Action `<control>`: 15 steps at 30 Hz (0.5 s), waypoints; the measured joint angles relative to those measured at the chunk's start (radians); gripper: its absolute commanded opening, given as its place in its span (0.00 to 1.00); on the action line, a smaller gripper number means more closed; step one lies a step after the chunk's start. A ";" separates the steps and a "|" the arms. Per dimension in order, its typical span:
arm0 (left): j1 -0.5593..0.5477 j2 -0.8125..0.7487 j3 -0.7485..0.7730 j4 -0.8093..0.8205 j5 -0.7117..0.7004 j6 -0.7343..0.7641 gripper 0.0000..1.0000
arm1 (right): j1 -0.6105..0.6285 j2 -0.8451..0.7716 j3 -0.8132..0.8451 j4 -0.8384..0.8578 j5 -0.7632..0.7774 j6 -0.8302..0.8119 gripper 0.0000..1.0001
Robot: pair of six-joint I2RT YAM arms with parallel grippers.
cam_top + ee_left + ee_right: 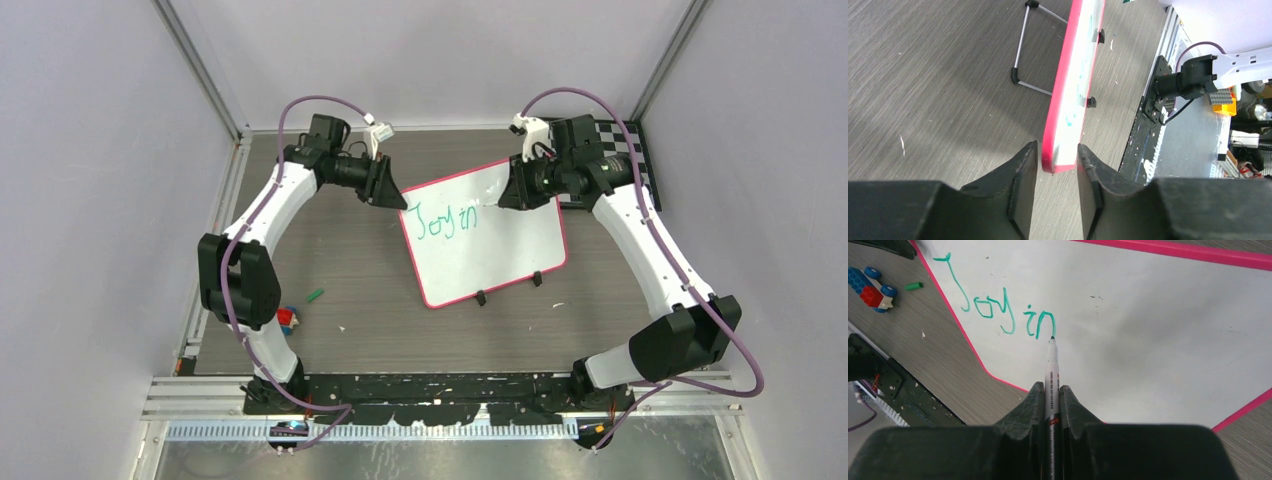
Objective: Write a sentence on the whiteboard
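The whiteboard's pink corner [1061, 156] sits loose within my left gripper's open fingers, so I should close them on that corner [1050, 161] to steady the whiteboard before writing on.
The whiteboard [500, 255], white with a pink-red rim, stands tilted at the middle of the table. The sentence [447, 222] reads "Joy in" in green [998, 307]. My right gripper [1050, 386] is shut on a white marker [1052, 367], whose green tip is held just off the board, near the "n". It sits at the board's upper right [505, 195]. My left gripper [398, 195] is at the board's upper left corner. In the left wrist view its jaws [1057, 146] stand apart on either side of the whiteboard's pink corner [1060, 162], with a gap on each side.
A green marker cap [315, 295] and a small red-and-blue toy brick car [288, 318] lie left of the board. A black-and-white checkered board [628, 140] is at the back right. The whiteboard's wire stand [1020, 50] props it from behind. Two black clips [481, 297] sit on its lower rim.
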 measured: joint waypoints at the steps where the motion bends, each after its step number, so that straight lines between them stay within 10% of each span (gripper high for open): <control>1: 0.000 0.000 0.000 -0.002 -0.001 0.001 0.43 | -0.006 -0.002 0.000 0.000 0.000 -0.002 0.00; 10: 0.000 -0.002 -0.030 0.027 0.008 -0.039 0.49 | -0.017 -0.004 0.000 0.002 0.011 -0.015 0.00; 15: 0.000 -0.002 -0.039 0.043 0.014 -0.057 0.35 | -0.017 -0.001 0.000 0.004 0.027 -0.016 0.00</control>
